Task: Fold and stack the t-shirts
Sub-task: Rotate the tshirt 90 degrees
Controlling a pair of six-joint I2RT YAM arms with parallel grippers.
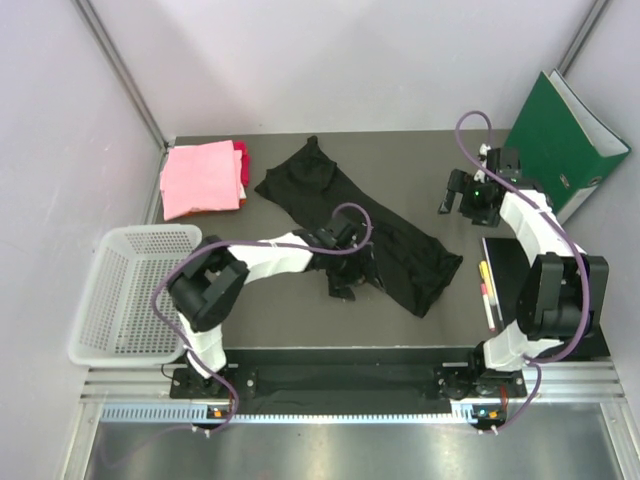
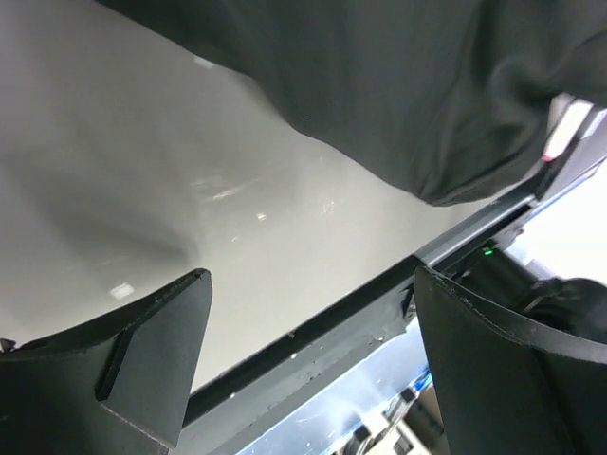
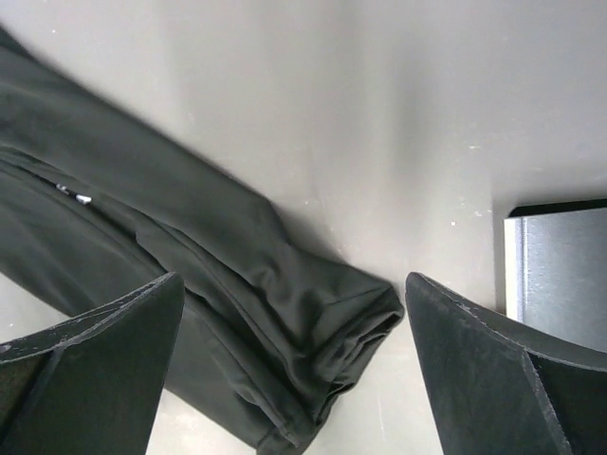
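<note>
The black t-shirt lies at a slant across the table. Next, my left gripper pulls its near end point(image 1: 425, 279) toward the front rail before my right gripper spreads its bunched far end point(image 1: 302, 178).
The black t-shirt point(image 1: 385, 235) lies bunched in a long diagonal strip across the middle of the table, a bit of its white lettering showing in a fold. My left gripper point(image 1: 342, 277) is open and empty at the shirt's near edge; in the left wrist view point(image 2: 311, 277) the black cloth point(image 2: 408, 85) lies beyond the fingertips. My right gripper point(image 1: 458, 200) is open and empty above the back right of the table; in the right wrist view point(image 3: 292, 282) it hovers over the shirt's rolled end point(image 3: 285, 313). A folded light pink shirt point(image 1: 200, 178) lies on a darker pink-red one point(image 1: 242, 165) at the back left.
A white mesh basket point(image 1: 135, 290) hangs off the table's left edge. A green binder point(image 1: 565, 140) leans at the back right. A black pad point(image 1: 508, 265) with pens point(image 1: 487, 282) lies at the right, also in the right wrist view point(image 3: 560, 275). The table's front rail point(image 2: 360, 322) is near my left gripper.
</note>
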